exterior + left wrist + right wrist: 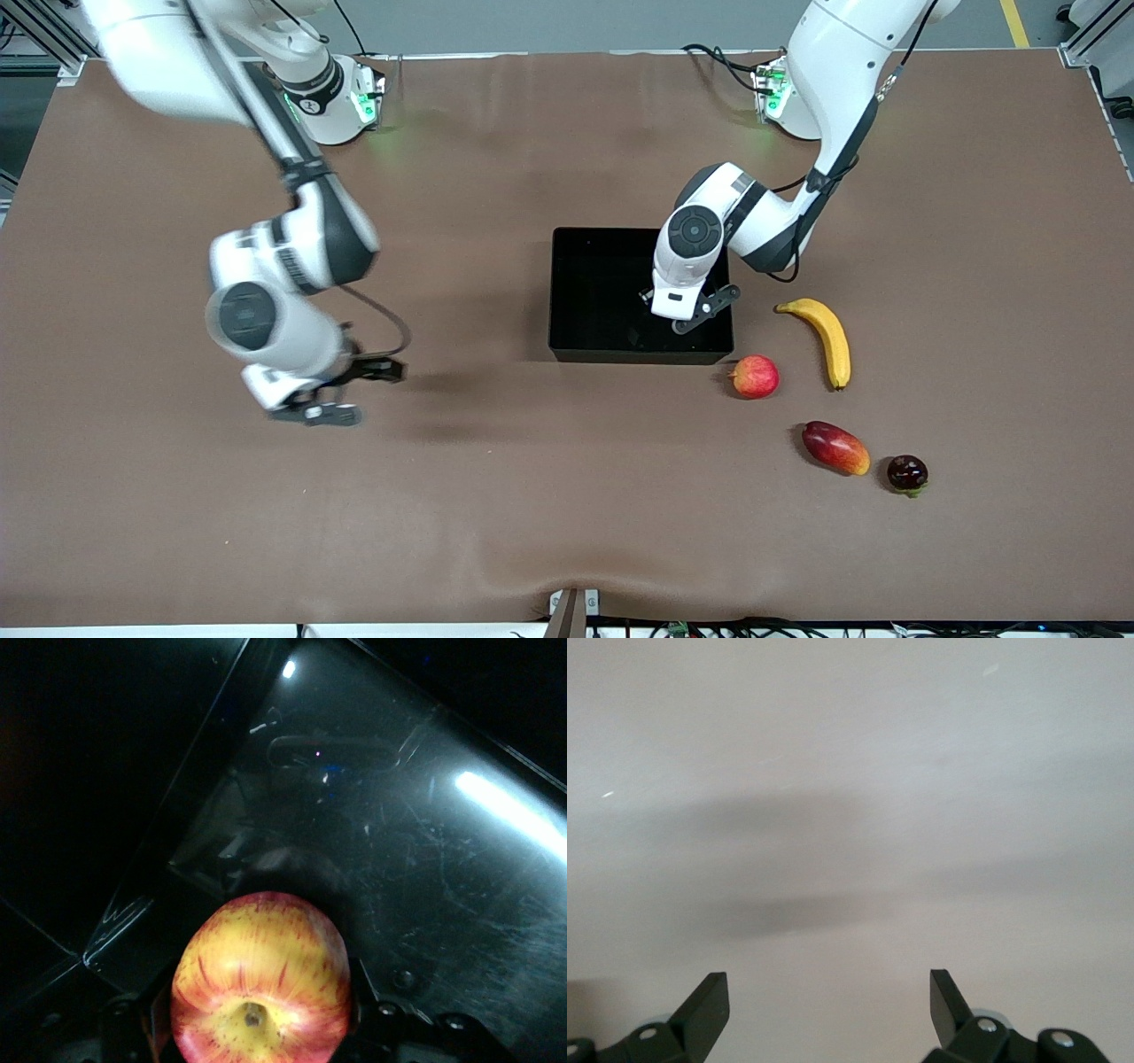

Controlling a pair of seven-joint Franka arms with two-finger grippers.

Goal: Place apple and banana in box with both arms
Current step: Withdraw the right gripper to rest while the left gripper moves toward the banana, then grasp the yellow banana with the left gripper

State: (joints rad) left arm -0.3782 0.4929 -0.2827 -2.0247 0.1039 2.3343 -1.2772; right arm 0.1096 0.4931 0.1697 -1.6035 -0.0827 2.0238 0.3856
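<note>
My right gripper is across the black box [601, 292] from the banana, so my left gripper should put the apple down in the box and then grab the banana [835, 346].
My left gripper [262, 1014] is shut on the apple [257, 966], a red fruit with yellow streaks and a yellowish stem dimple. It holds the apple just above the glossy floor of the black box [425, 859]. In the front view the left gripper [693, 315] hangs inside the box [576, 292], near the corner closest to the loose fruit, and the wrist hides the apple. The banana [829, 340] lies on the table beside the box, toward the left arm's end. My right gripper [353, 392] is open and holds nothing, over bare table toward the right arm's end [828, 988].
A paler orange-pink apple [755, 376] rests just off the box's near corner. A red-yellow mango [835, 447] and a small dark fruit [907, 473] lie nearer the front camera than the banana. The brown table covering [496, 496] lies flat along its front edge.
</note>
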